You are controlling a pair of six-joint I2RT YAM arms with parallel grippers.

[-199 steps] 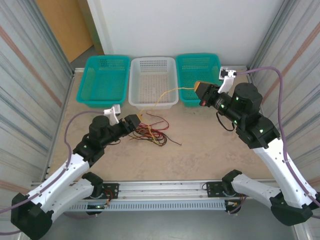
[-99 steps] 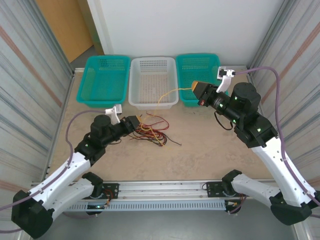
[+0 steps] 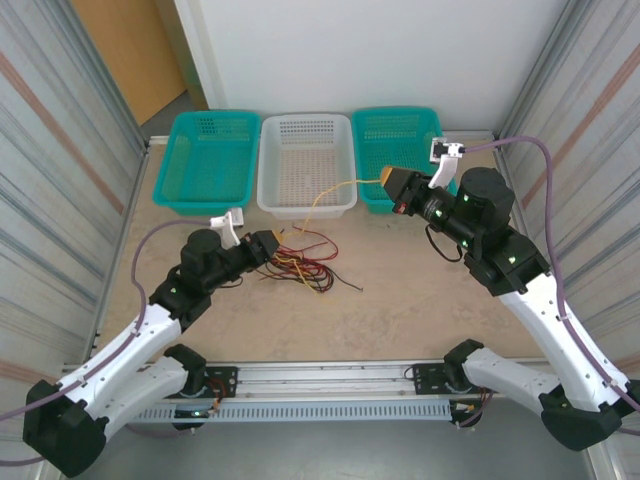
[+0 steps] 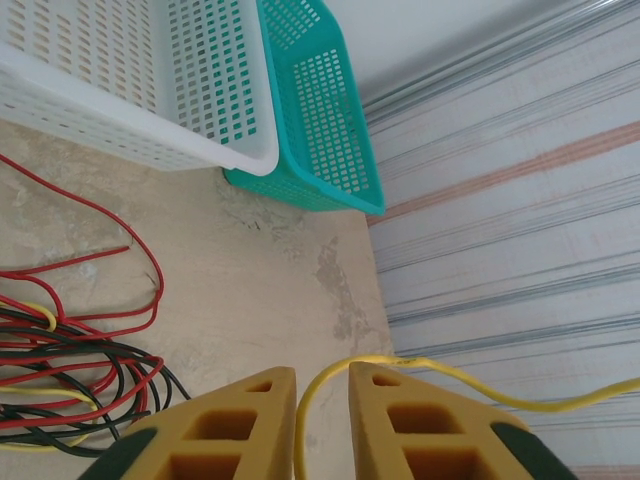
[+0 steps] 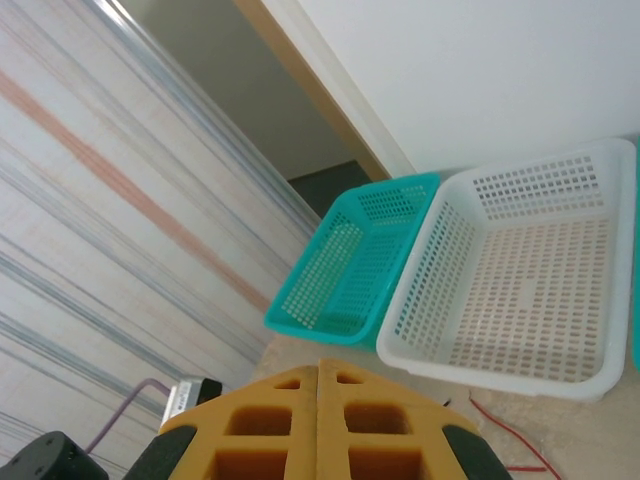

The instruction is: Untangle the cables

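Observation:
The yellow cable has its end in the robot's right gripper and its tail in the tangle [image 3: 299,262], so next the left gripper clamps the cable lower and pulls it out.
A tangle of red, black and yellow cables [image 3: 302,262] lies on the table in front of my left gripper [image 3: 274,241]; the left wrist view has the tangle [image 4: 70,370] at lower left. One yellow cable [image 3: 340,185] rises from the tangle, crosses the white basket's front rim and ends at my right gripper [image 3: 392,180], which is shut on it in the air. Its fingers [image 5: 317,368] are pressed together. The yellow cable [image 4: 410,361] also runs loosely through the narrow gap of my left gripper [image 4: 322,372], touching neither pad firmly.
Three baskets stand in a row at the back: a teal basket [image 3: 178,205] on the left, a white basket [image 3: 305,208] in the middle, a teal basket [image 3: 372,150] on the right. Corrugated walls close in both sides. Bare tabletop stretches right of the tangle.
My left jaws have narrowed around the yellow cable. My right gripper has drifted slightly left with the cable's end, and the cable hangs a little differently over the white basket's rim.

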